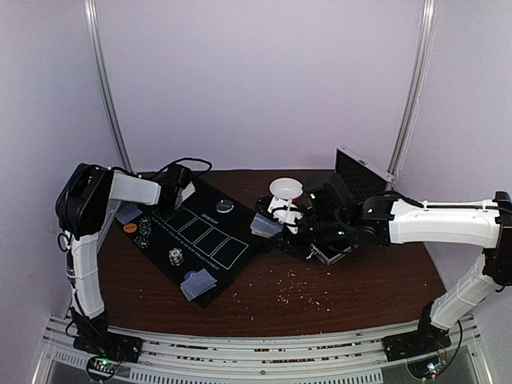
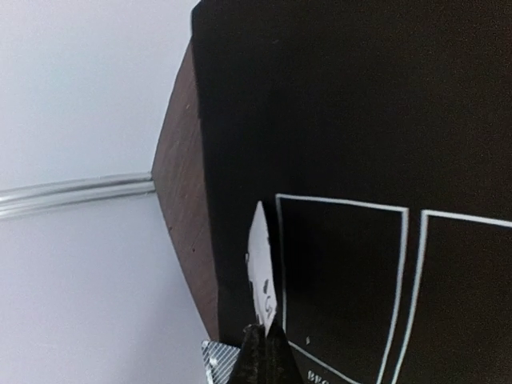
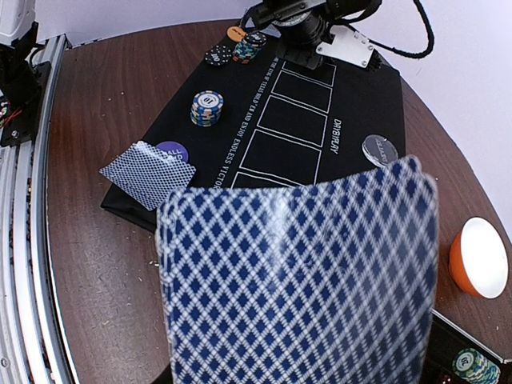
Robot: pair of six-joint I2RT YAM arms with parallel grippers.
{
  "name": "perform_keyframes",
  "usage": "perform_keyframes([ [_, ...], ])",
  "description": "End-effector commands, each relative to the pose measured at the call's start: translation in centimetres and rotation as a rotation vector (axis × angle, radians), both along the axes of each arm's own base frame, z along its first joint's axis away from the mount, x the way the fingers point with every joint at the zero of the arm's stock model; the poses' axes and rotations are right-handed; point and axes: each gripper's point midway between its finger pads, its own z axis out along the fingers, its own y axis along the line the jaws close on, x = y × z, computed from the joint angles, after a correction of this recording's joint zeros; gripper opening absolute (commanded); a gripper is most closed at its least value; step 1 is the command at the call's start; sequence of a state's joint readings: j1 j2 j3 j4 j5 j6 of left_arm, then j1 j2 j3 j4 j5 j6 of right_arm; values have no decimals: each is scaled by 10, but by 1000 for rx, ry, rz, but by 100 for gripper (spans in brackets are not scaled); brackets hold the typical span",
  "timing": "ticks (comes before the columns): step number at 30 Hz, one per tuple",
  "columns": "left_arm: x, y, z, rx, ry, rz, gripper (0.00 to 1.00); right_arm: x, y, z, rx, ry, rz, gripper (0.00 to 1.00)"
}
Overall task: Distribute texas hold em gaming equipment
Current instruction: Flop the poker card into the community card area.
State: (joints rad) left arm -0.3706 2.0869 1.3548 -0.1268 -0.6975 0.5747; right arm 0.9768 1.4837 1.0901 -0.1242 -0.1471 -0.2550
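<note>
The robot should put the playing card down, straddle its sides (image 2: 262,268) and push it gently inside, because the left gripper is pinching the card edge-on next to the end box's white line (image 2: 280,240).
My left gripper (image 1: 182,194) is at the far left corner of the black mat (image 1: 210,240). In the left wrist view its fingers (image 2: 262,330) are shut on one playing card (image 2: 260,264), seen edge-on with its white face showing. My right gripper (image 1: 276,226) holds a stack of blue-backed cards (image 3: 300,280) above the mat's right edge; the cards hide its fingers. On the mat lie two cards (image 3: 148,172) over a purple disc (image 3: 172,150), a chip stack (image 3: 206,106), more chips (image 3: 250,46), an orange disc (image 3: 235,33) and a grey disc (image 3: 379,150).
A white bowl with orange rim (image 1: 286,189) stands behind the right gripper. The open silver case (image 1: 360,172) is at the back right, with chips (image 3: 476,366) in it. More cards (image 1: 128,214) lie on the left edge of the mat. Crumbs dot the brown table (image 1: 320,288).
</note>
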Motion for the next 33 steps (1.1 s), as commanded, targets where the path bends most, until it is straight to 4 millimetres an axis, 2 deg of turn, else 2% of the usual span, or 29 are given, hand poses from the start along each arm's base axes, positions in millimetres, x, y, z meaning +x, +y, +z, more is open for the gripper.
perform_keyframes([
  [1, 8, -31, 25, -73, -103, -227, 0, -1, -3, 14, 40, -12, -7, 39],
  [5, -14, -52, 17, -129, -54, -408, 0, -2, -3, 13, 38, -13, -6, 39],
  [7, -20, -53, 11, -126, -43, -449, 0, -2, -3, 13, 38, -13, -3, 39],
  [12, -20, -40, -5, -116, 29, -426, 0, -2, -4, 13, 36, -11, -4, 39],
  [15, -26, -35, -10, -119, 64, -443, 0, -2, -5, 14, 38, -13, -8, 39],
  [18, -32, -22, -17, -111, 118, -419, 1, -3, -7, 15, 41, -14, -9, 39],
  [21, -39, -9, -22, -95, 170, -390, 17, -3, -6, 15, 42, -13, -9, 39],
  [22, -41, -6, -23, -91, 186, -383, 26, -3, -6, 15, 42, -13, -8, 39],
  [25, -43, -3, -14, -118, 199, -371, 46, -3, -7, 14, 42, -11, -10, 39],
  [27, -44, -11, -3, -181, 204, -390, 56, -4, -7, 13, 41, -9, -9, 39],
  [30, -40, -35, 19, -331, 185, -429, 65, -4, -8, 12, 41, -9, -13, 39],
  [32, -24, -42, 35, -426, 122, -373, 72, -4, -9, 12, 43, -8, -15, 39],
  [33, -9, -44, 48, -474, 72, -321, 76, -4, -9, 11, 42, -6, -15, 39],
])
